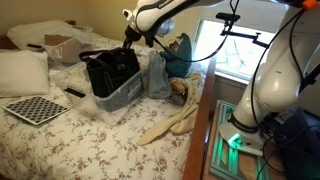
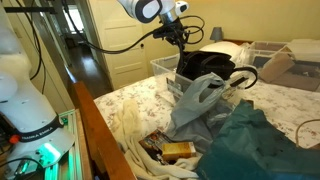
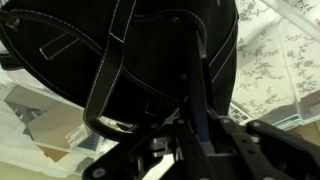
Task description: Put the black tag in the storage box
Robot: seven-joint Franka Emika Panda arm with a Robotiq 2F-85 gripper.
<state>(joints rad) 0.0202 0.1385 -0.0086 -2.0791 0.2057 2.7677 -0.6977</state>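
Note:
My gripper is holding the black bag [image 1: 111, 70] by its strap [image 3: 197, 80] inside the storage box. It should keep moving down a little, then let go.
The storage box [image 1: 124, 97] is a clear bluish bin on the bed, also seen in an exterior view [image 2: 163, 67] and at the lower left of the wrist view [image 3: 40, 125]. A big black fabric bag [image 1: 108, 70] [image 2: 215, 65] [image 3: 120, 50] fills it. My gripper [image 1: 130, 46] [image 2: 183, 45] [image 3: 197, 135] hangs over the bin's edge, just above the bag. Its fingers are closed on a thin flat dark strip with a bluish edge, the black bag's strap, which stands upright between them.
On the floral bedspread lie a checkered board [image 1: 35, 108], a pillow [image 1: 22, 70] and a brown cardboard box [image 1: 62, 45] [image 2: 280, 65]. A grey-blue plastic bag [image 2: 195, 100], teal cloth [image 2: 255, 145] and cream cloth [image 1: 170, 125] lie beside the bin.

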